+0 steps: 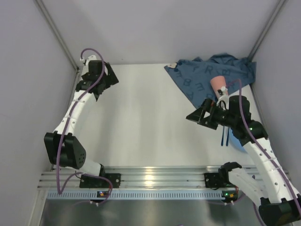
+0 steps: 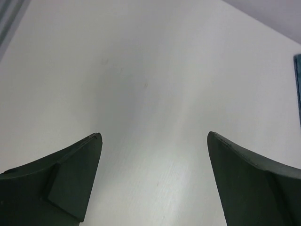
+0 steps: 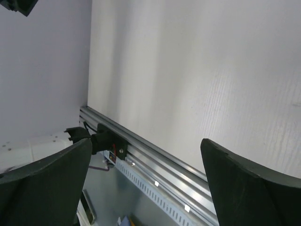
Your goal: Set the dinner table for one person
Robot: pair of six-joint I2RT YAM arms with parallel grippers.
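My left gripper should keep going across the clear table (image 1: 141, 92) and close on the blue cloth's edge (image 1: 185, 90), since that edge lies free of the pink cup.
The dinner table (image 1: 141, 117) is a large white top, mostly bare. My left gripper (image 1: 111, 78) hangs open over its far left corner; in the left wrist view the left gripper (image 2: 154, 135) has only white table (image 2: 141, 70) between its dark fingers (image 2: 75, 179). Over the right side, my right gripper (image 1: 194, 116) points left and is open too. In the right wrist view the right gripper (image 3: 146, 141) holds nothing and faces the table's (image 3: 197, 70) near edge. A pink cup (image 1: 217, 84) sits on a crumpled blue letter-printed cloth (image 1: 207, 75) at the far right.
Thin blue utensils (image 1: 225, 135) and a blue item (image 1: 239, 144) lie partly under the right arm. An aluminium rail (image 1: 150, 176) runs along the near edge, and that rail (image 3: 164, 160) also shows from the right wrist. Grey walls close in the left, right and back. The cloth's edge (image 2: 298, 89) shows at the left wrist view's right border.
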